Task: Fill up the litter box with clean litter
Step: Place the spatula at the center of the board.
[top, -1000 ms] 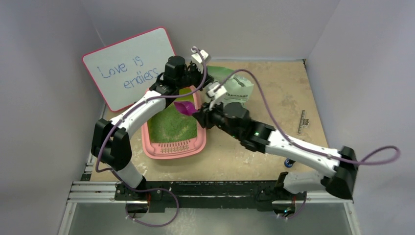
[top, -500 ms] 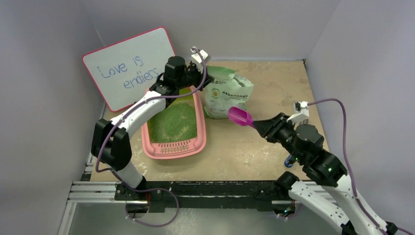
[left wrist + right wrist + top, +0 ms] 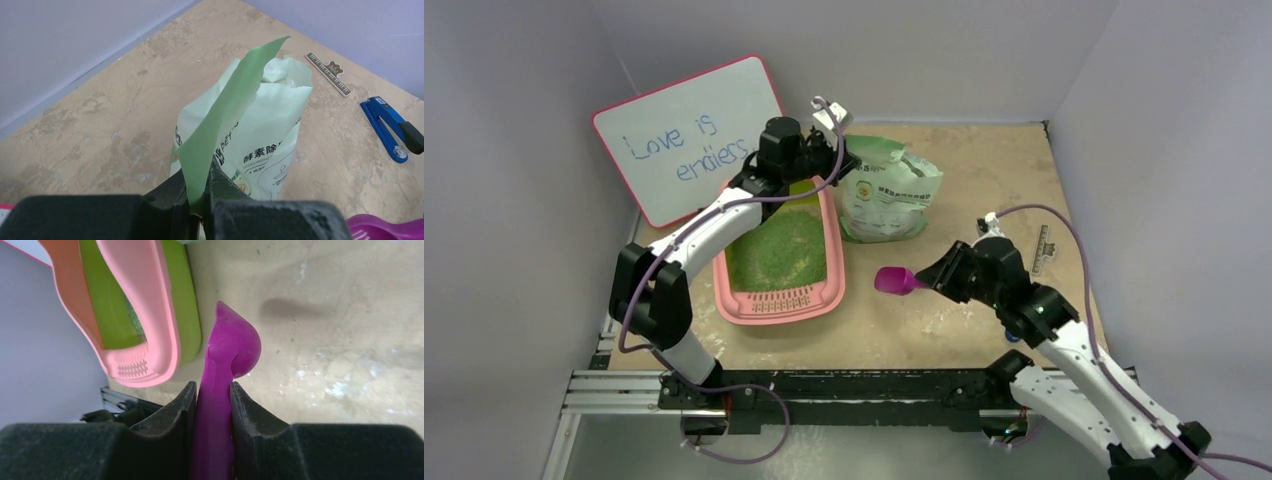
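The empty magenta scoop (image 3: 893, 280) is hanging low above clear tabletop (image 3: 902, 308) next to the litter box. My right gripper should go down next until the scoop lies flat, then let go of it.
The pink litter box (image 3: 776, 308) lies left of centre, with green clean litter (image 3: 779, 250) spread over its floor. It also shows in the right wrist view (image 3: 150, 315), grille lip toward me. My left gripper (image 3: 829, 160) is shut on the top flap of the pale green litter bag (image 3: 889, 195) and holds it upright; the left wrist view shows the gripper (image 3: 200, 200) pinching the bag (image 3: 260, 130). My right gripper (image 3: 934, 278) is shut on the handle of a magenta scoop (image 3: 892, 280), low over the table right of the box. The scoop (image 3: 232, 347) shows no litter.
A whiteboard (image 3: 689, 140) leans on the back left wall. A blue stapler (image 3: 387, 127) and a ruler strip (image 3: 1042, 250) lie on the table's right side. Walls close in on the left, back and right.
My right arm carried the scoop from over the litter box out to the right, then lower and back left, near the box's right side. The left arm has not moved.
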Robot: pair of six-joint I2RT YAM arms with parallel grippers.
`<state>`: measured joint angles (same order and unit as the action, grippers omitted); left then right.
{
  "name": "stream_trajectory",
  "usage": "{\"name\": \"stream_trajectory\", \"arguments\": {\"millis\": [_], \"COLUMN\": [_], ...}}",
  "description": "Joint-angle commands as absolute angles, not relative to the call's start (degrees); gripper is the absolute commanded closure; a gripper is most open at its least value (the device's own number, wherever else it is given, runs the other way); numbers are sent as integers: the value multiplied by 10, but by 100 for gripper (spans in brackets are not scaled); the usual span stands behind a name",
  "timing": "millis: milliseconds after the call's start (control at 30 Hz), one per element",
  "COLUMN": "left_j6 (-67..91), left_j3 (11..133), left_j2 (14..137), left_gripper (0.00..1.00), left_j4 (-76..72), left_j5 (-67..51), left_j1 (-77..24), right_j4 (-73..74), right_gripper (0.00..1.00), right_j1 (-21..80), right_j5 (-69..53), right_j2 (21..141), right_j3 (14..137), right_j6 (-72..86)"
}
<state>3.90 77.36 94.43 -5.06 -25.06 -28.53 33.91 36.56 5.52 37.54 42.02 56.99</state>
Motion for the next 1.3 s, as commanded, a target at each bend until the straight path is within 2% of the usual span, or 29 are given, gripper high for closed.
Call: {"name": "stream_trajectory", "arguments": {"millis": [0, 67, 133, 400, 433, 500, 667, 700, 800, 900, 1000, 1100, 1267], "left_j6": [45, 45, 45, 43, 41, 39, 35, 34, 35, 47, 55, 51, 48], "left_j3": [773, 771, 771, 759, 760, 760, 762, 761, 761, 757, 755, 757, 758], "left_j2": [897, 894, 890, 877, 876, 875, 875, 875, 877, 878, 876, 873, 870], "left_gripper": [100, 100, 100, 100, 100, 100, 100, 100, 100, 100, 100, 100, 100], "left_j4": [-125, -122, -118, -110, -108, -105, -101, -100, -101, -114, -121, -114, -109], "left_j5": [-261, -262, -267, -273, -272, -273, -276, -276, -277, -279, -279, -274, -275], "left_j1": [-283, -283, -283, -283, -283, -283, -283, -283, -283, -283, -283, -283, -284], "right_j4": [132, 43, -43, -152, -165, -93, 126, 154, 212, 156, 102, 163, 87], "right_gripper": [100, 100, 100, 97, 94, 80, 30, 26, 24, 21, 20, 21, 17], "right_j1": [254, 186, 136, 85, 81, 79, 73, 70, 69, 69, 69, 69, 66], "right_j5": [-195, -317, -387, -488, -495, -458, -280, -256, -167, -112, -122, -148, -149], "right_j2": [423, 454, 480, 637, 647, 647, 583, 575, 553, 520, 526, 567, 582], "right_j3": [366, 316, 272, 223, 217, 231, 311, 335, 410, 437, 465, 508, 465], "right_j6": [547, 573, 604, 597, 596, 553, 474, 461, 429, 376, 322, 296, 303]}}
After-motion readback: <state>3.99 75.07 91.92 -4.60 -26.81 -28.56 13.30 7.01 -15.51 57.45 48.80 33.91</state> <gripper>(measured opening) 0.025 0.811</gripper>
